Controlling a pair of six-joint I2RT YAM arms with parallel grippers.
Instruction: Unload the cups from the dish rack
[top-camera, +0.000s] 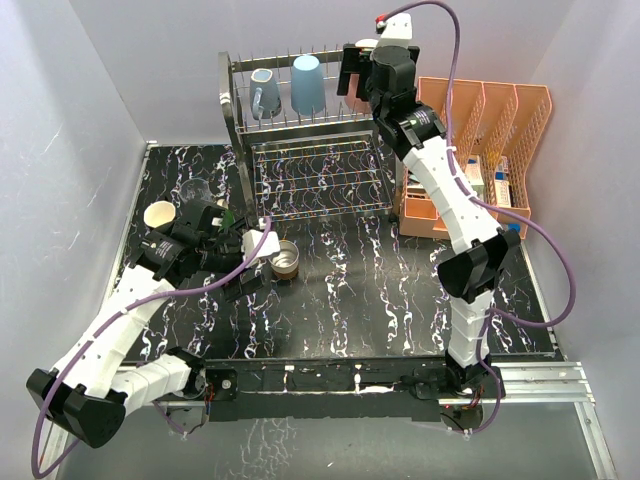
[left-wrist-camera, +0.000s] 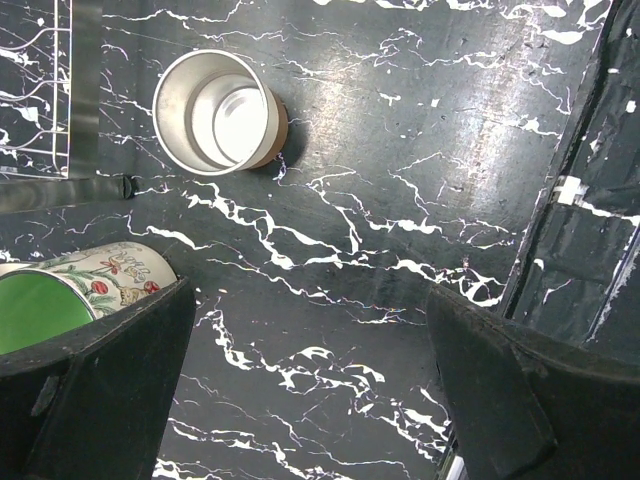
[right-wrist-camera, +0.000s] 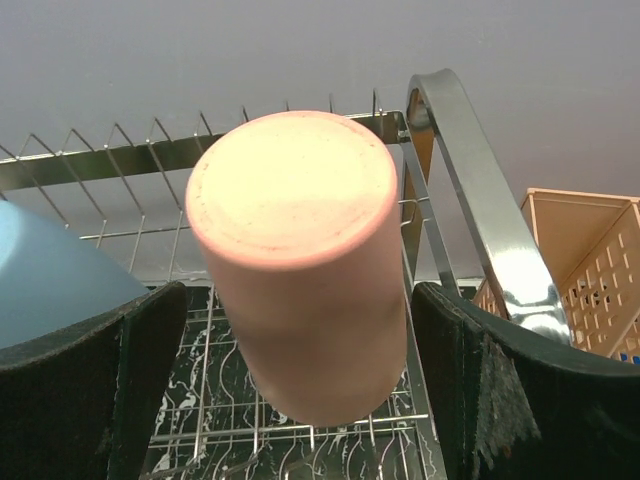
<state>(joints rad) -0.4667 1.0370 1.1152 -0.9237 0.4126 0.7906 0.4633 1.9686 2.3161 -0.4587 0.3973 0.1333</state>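
The salmon-pink tumbler (right-wrist-camera: 302, 268) is upside down in the rack, so next my right gripper passes it to my left gripper, which will stand it upright next to the brownish metal cup.
The silver dish rack (top-camera: 300, 150) stands at the back. Its top tier holds a grey-blue mug (top-camera: 265, 92) and a light-blue tumbler (top-camera: 308, 83), both upside down. My right gripper (top-camera: 352, 75) is open at the tier's right end. In the right wrist view its jaws (right-wrist-camera: 300, 330) straddle an upside-down salmon-pink tumbler (right-wrist-camera: 300, 250), with a small gap on each side. My left gripper (top-camera: 243, 268) is open and empty over the table. A brownish metal cup (left-wrist-camera: 215, 112), a green mug (left-wrist-camera: 60, 295), a cream cup (top-camera: 160, 214) and a clear glass (top-camera: 195, 190) stand on the table.
An orange slotted organizer (top-camera: 500, 130) with boxes stands right of the rack, close to my right arm. It shows in the right wrist view too (right-wrist-camera: 580, 250). White walls close in the table on three sides. The rack's lower tier (top-camera: 320, 180) holds nothing.
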